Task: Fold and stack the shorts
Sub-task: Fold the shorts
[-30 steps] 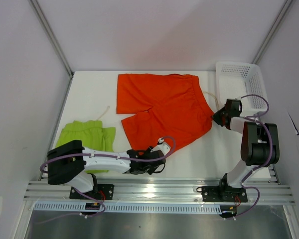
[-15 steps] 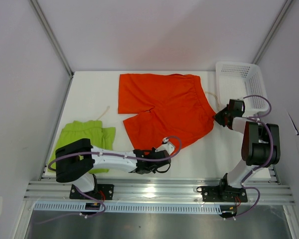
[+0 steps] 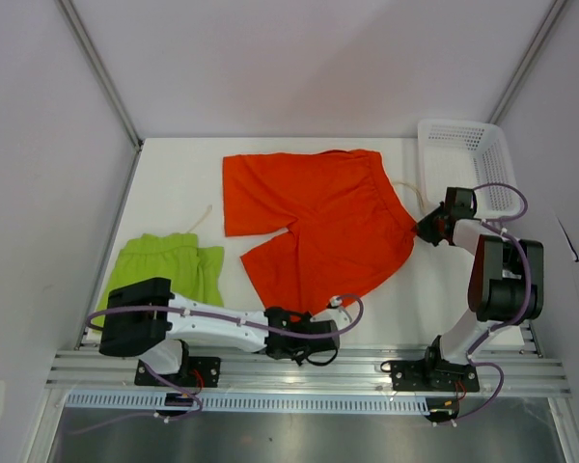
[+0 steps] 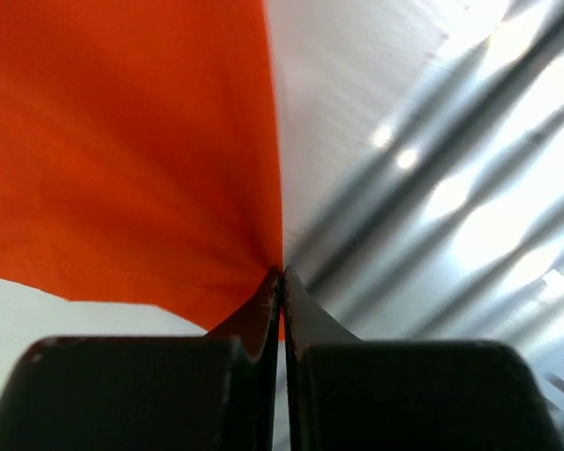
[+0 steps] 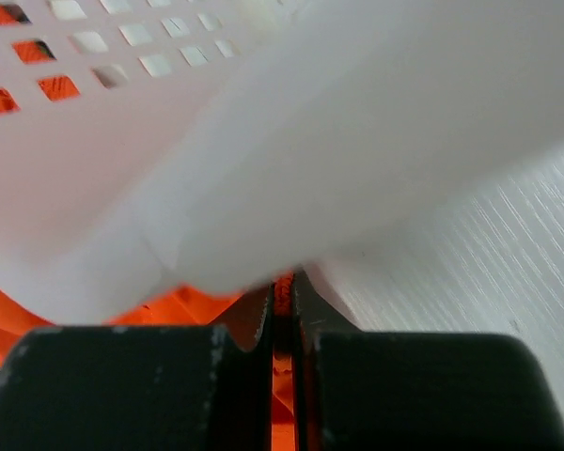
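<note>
My grippers are holding the leg hem and waistband corner. My left gripper should next draw the hem away from the rail until the leg lies flat.
The orange-red shorts lie spread across the middle of the table. My left gripper is shut on the near hem of one leg, and orange cloth runs right into its closed tips. My right gripper is shut on the waistband corner at the shorts' right side, with orange fabric pinched between its fingers. The lime green shorts lie folded at the near left, partly under the left arm.
A white mesh basket stands at the back right, and its wall fills the right wrist view close above the fingers. The aluminium rail runs along the near edge, just in front of the left gripper. Grey walls enclose the table.
My left gripper has slid right along the near edge and closed on the leg hem. The orange shorts have shifted and turned, the left leg spreading outward. The right gripper moved only slightly.
</note>
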